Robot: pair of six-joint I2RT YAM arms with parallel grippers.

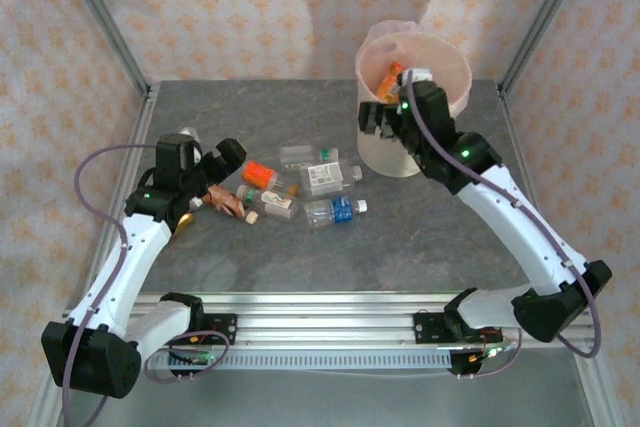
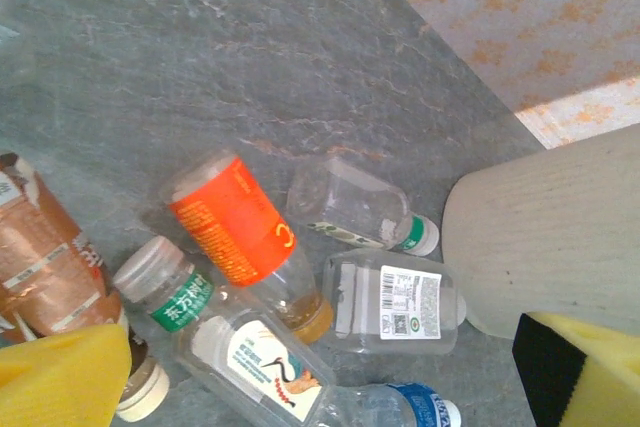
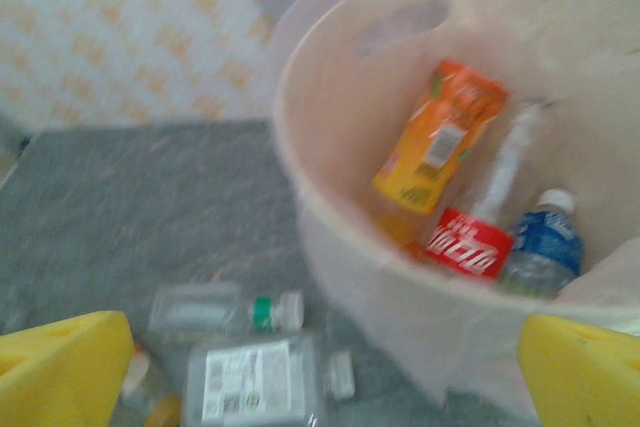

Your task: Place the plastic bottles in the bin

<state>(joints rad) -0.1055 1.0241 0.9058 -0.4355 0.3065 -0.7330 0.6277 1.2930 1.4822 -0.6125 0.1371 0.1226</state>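
My right gripper keeps going toward that label, open, and closes around it, as the blue-labelled bottle's label point(image 1: 342, 209) is clear of the other bottles.
Several plastic bottles lie in a cluster on the table: an orange-labelled one point(image 2: 235, 222) point(image 1: 262, 174), a clear one with a green neck ring point(image 2: 365, 207), a clear one with a white barcode label point(image 2: 395, 297) point(image 1: 327, 177), a blue-labelled one point(image 1: 338, 210) and a brown one point(image 2: 40, 247). My left gripper point(image 2: 320, 387) point(image 1: 212, 185) hovers open over the cluster's left side, holding nothing. The cream bin point(image 1: 415, 77) point(image 3: 400, 277) holds orange point(image 3: 440, 137), red point(image 3: 470, 242) and blue point(image 3: 545, 242) bottles. My right gripper point(image 3: 320, 387) point(image 1: 392, 107) hangs open at the bin's left rim, empty.
Metal frame posts point(image 1: 105, 22) and patterned walls close in the grey table point(image 1: 200, 107). The bin's wall point(image 2: 560, 227) stands just right of the bottle cluster. An aluminium rail point(image 1: 320, 307) runs along the near edge.
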